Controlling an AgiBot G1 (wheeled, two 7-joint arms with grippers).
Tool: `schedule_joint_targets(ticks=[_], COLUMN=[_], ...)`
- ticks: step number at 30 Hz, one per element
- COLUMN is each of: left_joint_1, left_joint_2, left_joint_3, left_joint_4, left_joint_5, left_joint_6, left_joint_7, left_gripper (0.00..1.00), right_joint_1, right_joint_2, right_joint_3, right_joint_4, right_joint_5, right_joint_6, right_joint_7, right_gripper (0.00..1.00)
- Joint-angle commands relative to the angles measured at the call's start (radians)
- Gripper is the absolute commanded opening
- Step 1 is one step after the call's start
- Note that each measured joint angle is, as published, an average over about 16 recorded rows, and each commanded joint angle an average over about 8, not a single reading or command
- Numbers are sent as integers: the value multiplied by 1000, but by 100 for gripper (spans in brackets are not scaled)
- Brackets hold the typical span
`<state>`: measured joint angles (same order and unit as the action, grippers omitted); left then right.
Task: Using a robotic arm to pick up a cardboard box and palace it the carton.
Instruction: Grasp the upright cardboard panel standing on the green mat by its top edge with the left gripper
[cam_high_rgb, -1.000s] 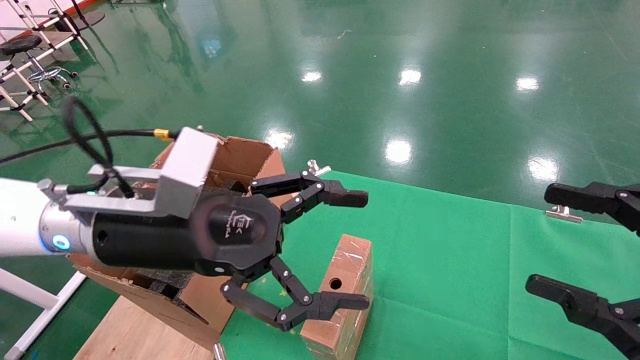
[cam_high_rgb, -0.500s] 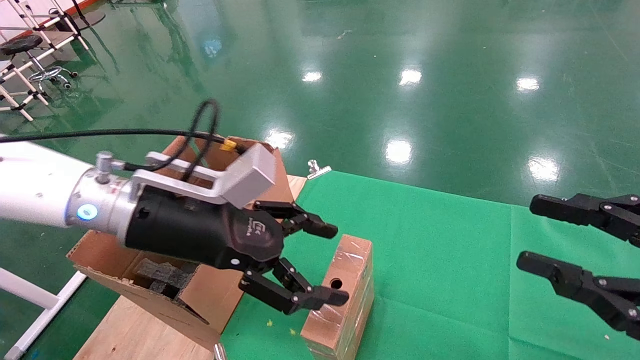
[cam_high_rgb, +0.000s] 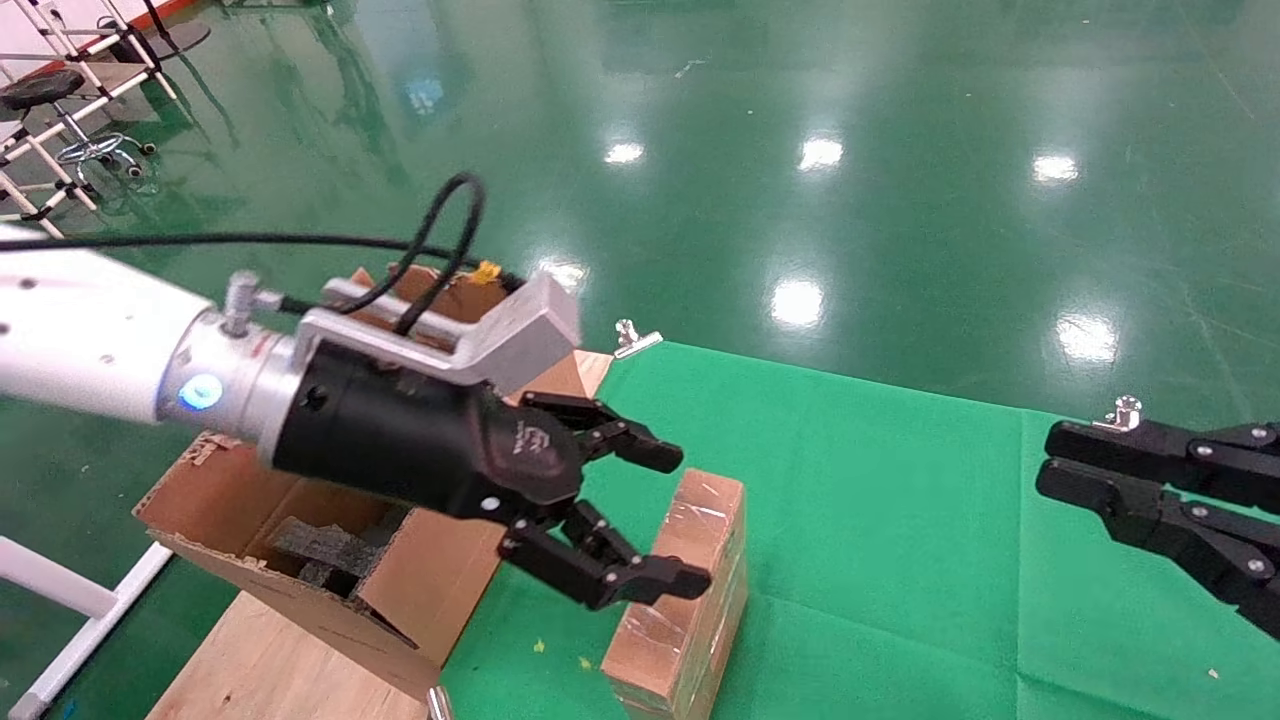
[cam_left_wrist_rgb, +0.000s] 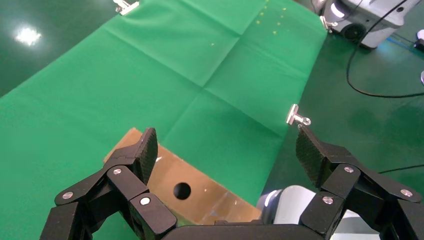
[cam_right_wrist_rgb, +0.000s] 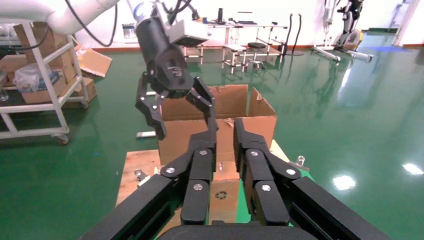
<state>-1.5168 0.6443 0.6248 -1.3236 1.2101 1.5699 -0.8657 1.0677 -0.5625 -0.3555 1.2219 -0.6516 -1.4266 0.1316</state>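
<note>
The cardboard box (cam_high_rgb: 673, 618) will go all the way down below the carton's rim when I lower it in, because dark foam (cam_high_rgb: 325, 550) lies deep inside the carton, which has high sides.
The cardboard box (cam_high_rgb: 712, 522) stands on its long edge on the green cloth, taped, its round hole (cam_left_wrist_rgb: 182, 190) showing in the left wrist view. My left gripper (cam_high_rgb: 674, 520) hangs open just above the box's end nearest the carton. One finger is over the box top and the other off to its side, and neither touches it. The carton (cam_high_rgb: 440, 585) sits directly left of the box, ragged flaps up. My right gripper (cam_high_rgb: 1052, 465) hovers at the right edge with its fingers drawn almost together on nothing. From the right wrist view I see the box (cam_right_wrist_rgb: 224, 186) and the carton (cam_right_wrist_rgb: 220, 122) beyond it.
Dark foam blocks (cam_high_rgb: 320, 545) lie inside the carton, which rests on a wooden board (cam_high_rgb: 265, 660). Metal clips (cam_high_rgb: 636, 340) (cam_high_rgb: 1125, 408) hold the green cloth (cam_high_rgb: 880, 520) at its far edge. A stool and white frame (cam_high_rgb: 60, 120) stand on the floor far left.
My left gripper swung from over the carton down toward the box, staying wide open; its lower finger now hides the hole in the head view. The right gripper's fingers closed from wide open.
</note>
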Motion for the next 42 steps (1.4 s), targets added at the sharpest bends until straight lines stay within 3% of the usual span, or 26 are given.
schedule_joint_targets(ticks=[1, 11, 22, 36, 42], left_joint_1=[-32, -252, -281, -451, -489], left_joint_2=[14, 114, 136, 295, 354], left_joint_3=[23, 268, 320, 605, 704], left_joint_4=[1, 2, 18, 166, 224], left_joint_5=[24, 183, 194, 207, 174], left_joint_6=[4, 18, 10, 20, 12], left_joint_7=[-39, -346, -381, -639, -698], left_gripper=[100, 100, 100, 100, 100], right_joint_1=[0, 0, 0, 0, 0], right_joint_2=[0, 0, 0, 0, 0], right_joint_3=[0, 0, 0, 0, 0], right_joint_4=[0, 0, 0, 0, 0], right_joint_5=[0, 0, 0, 0, 0], right_joint_6=[0, 0, 0, 0, 0], right_joint_7=[0, 0, 0, 0, 0], right_gripper=[0, 0, 0, 0, 0])
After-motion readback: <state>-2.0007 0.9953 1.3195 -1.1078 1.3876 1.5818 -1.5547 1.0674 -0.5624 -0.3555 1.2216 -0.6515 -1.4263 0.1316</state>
